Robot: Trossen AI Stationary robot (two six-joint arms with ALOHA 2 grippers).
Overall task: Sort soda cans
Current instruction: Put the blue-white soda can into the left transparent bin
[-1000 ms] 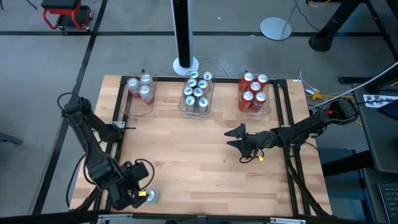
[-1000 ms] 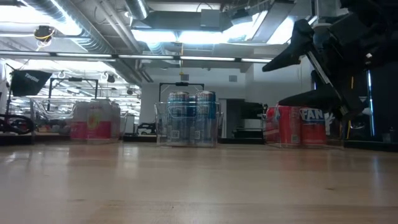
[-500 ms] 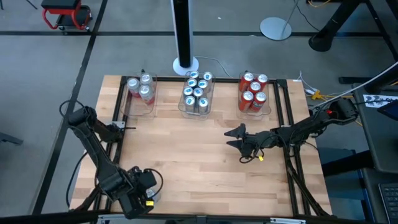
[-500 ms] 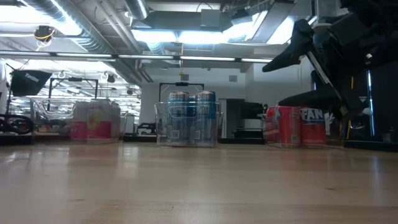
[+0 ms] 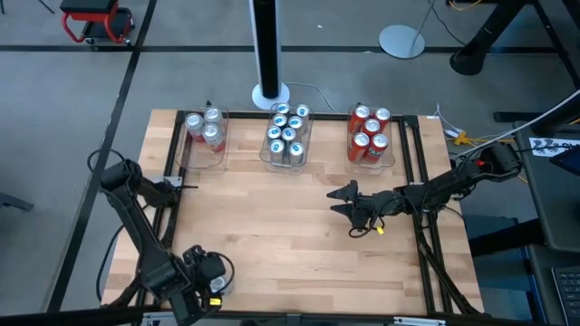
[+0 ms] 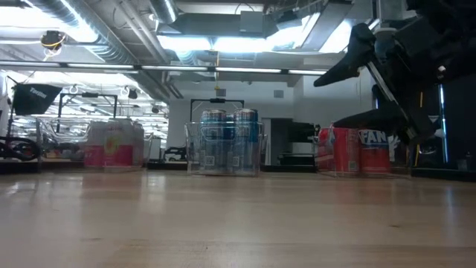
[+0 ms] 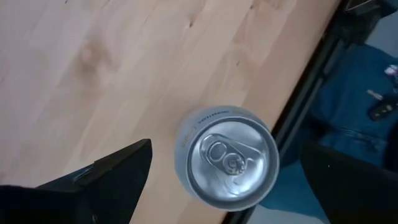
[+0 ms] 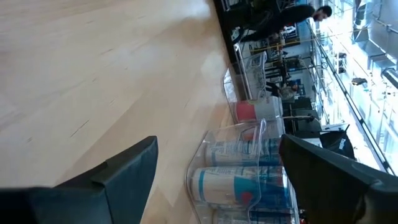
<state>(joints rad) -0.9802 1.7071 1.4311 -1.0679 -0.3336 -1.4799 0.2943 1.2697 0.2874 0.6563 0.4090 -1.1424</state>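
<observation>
The silver soda can is standing upright with its top (image 7: 234, 163) between the open fingers. My left gripper should keep going down until the fingers are on both sides of the can's body (image 7: 188, 140), and then close.
A lone silver soda can (image 7: 227, 155) stands upright on its base at the near left corner of the wooden table (image 5: 272, 217). My left gripper (image 5: 211, 286) hangs over it, pointing steeply down and open; one finger (image 7: 106, 177) stands on each side of the can's top, clear of it. My right gripper (image 5: 343, 201) waits open above the table's right middle, holding nothing. Other soda cans stand in three clear bins at the far edge: silver-and-red ones (image 5: 207, 134), blue-and-white ones (image 5: 287, 136), and red ones (image 5: 370, 138).
A dark metal frame rail (image 7: 305, 106) runs along the table edge right beside the lone can. The three bins line the far edge, as the low view shows (image 6: 223, 141). Bare wood lies between the bins and the two grippers.
My left gripper has come down and moved toward the table's near edge, ending over the lone can, which it now mostly covers in the high view. It has stayed open. The can has not moved.
</observation>
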